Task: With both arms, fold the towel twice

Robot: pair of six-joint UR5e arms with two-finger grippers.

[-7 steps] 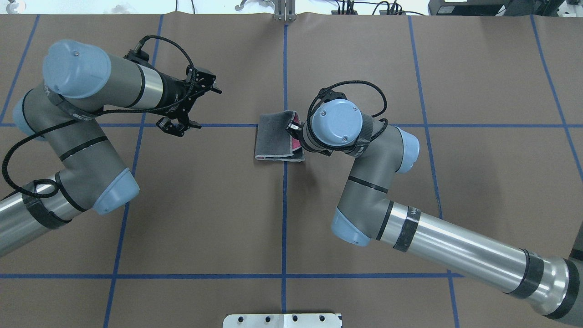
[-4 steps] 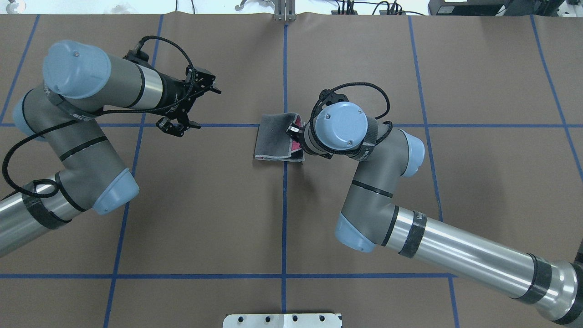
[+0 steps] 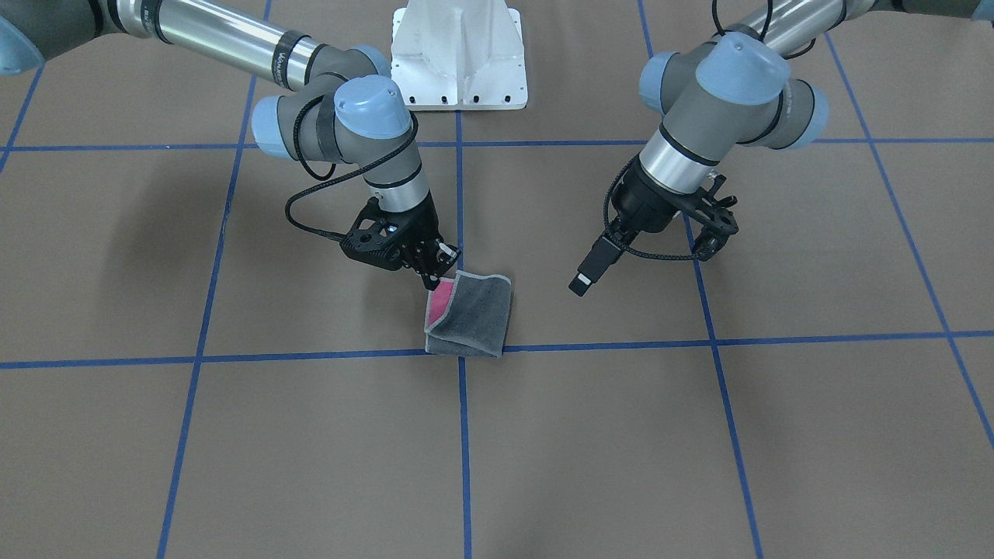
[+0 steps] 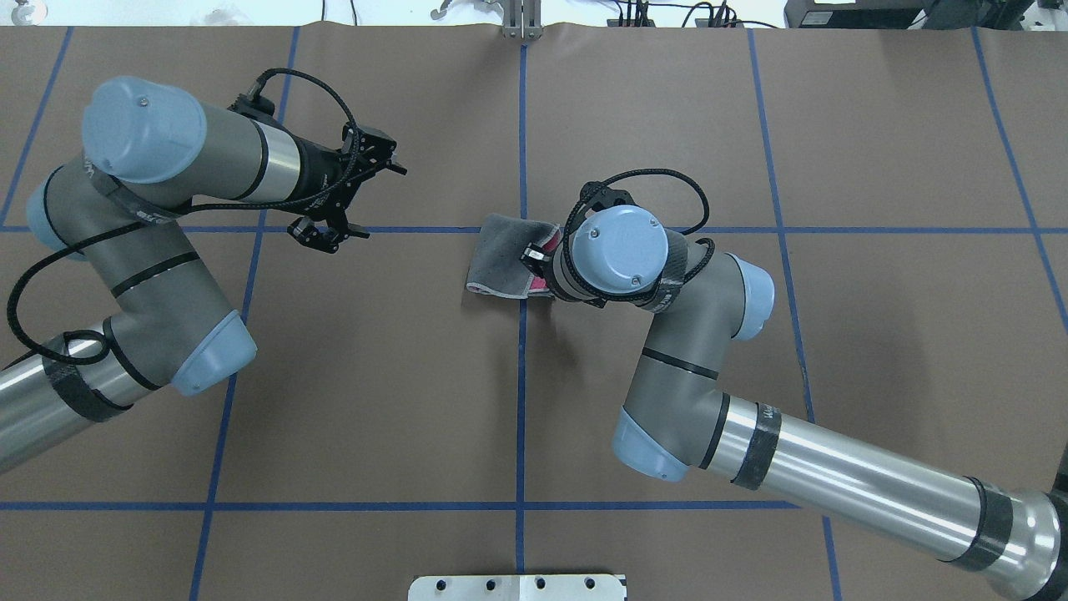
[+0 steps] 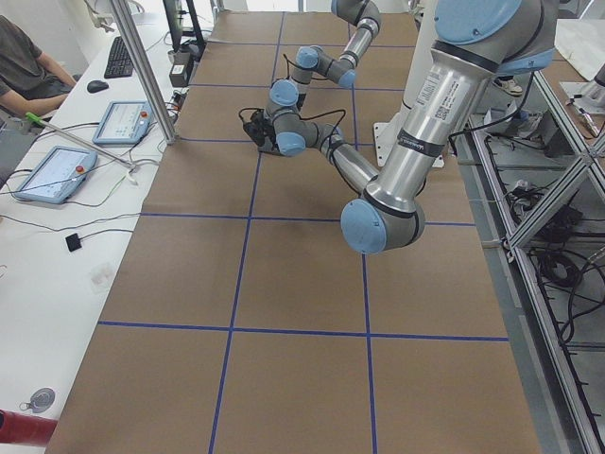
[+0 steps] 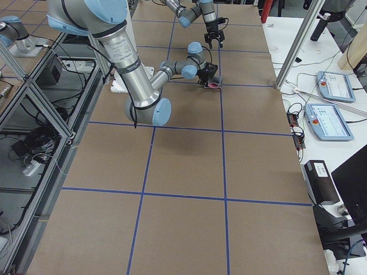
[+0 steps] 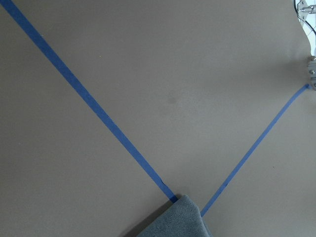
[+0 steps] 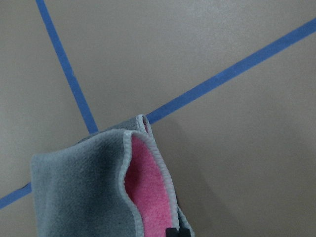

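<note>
My right gripper should open, turn and grab the grey upper layer's corner, because it is at the outer corner of the pink strip.
The towel lies near the table's centre, folded with its dark grey face out and its pink face showing at the open edge. It also shows in the overhead view and in the right wrist view. My right gripper is shut on the towel's upper layer at the edge nearest the right arm and holds that edge raised off the table. In the overhead view the right wrist hides this gripper. My left gripper is open and empty, above the table well to the left of the towel. The left wrist view catches one grey corner of the towel.
Brown paper with blue tape lines covers the table. The white pedestal base stands at the robot's side. Past the far table edge are tablets, a metal post and a seated operator.
My right gripper has drawn the towel's edge slightly toward my base, so the upper layer now bulges and shows more pink. The left arm has barely moved.
</note>
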